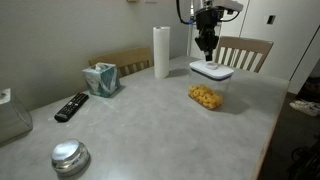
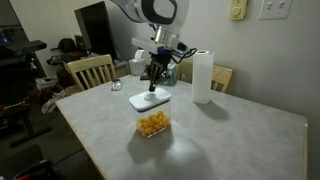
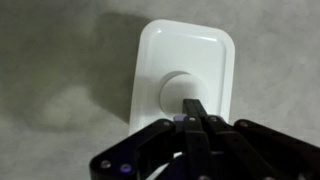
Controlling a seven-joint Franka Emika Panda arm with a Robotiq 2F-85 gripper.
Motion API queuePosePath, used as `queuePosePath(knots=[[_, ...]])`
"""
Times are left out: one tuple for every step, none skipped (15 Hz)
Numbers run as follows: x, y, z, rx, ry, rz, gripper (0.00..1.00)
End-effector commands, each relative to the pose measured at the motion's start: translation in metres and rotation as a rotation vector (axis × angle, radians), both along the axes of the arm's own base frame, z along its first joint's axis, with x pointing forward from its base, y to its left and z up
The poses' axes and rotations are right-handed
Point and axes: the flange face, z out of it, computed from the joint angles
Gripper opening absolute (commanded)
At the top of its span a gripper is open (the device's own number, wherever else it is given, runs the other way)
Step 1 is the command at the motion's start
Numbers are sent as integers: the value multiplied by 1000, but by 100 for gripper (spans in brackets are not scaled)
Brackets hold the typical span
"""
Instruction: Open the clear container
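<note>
The gripper's fingers are closed above the round button, so the robot should open them, lower them around the button's sides and squeeze the button to lift the white lid.
The clear container stands on the grey table, with yellow food inside and a flat white lid. It shows in both exterior views, also on the table's far part with its lid. In the wrist view the white lid has a round button in its middle. My gripper hangs straight above the lid, fingers pressed together and shut on nothing, tips just over the round button. In an exterior view the gripper is just above the lid.
A paper towel roll stands behind the container. A teal tissue box, a black remote and a round metal tin lie on the table. A grey tissue box is at the edge. Wooden chairs stand around.
</note>
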Motion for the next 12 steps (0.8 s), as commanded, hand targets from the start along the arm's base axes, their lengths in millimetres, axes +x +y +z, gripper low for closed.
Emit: queuePosePath(knots=[[2, -6, 25, -36, -39, 47, 0], [4, -5, 28, -38, -49, 55, 0], [5, -4, 29, -32, -56, 61, 0], [6, -2, 29, -25, -61, 64, 13], [7, 0, 28, -19, -63, 68, 25], [6, 2, 27, -13, -65, 70, 33], [5, 5, 27, -7, -62, 72, 39], [4, 8, 28, -9, -58, 71, 47], [3, 11, 28, -12, -53, 70, 54], [2, 13, 29, -12, -51, 69, 62], [1, 15, 28, -13, -48, 68, 68], [0, 17, 28, -12, -47, 68, 76]])
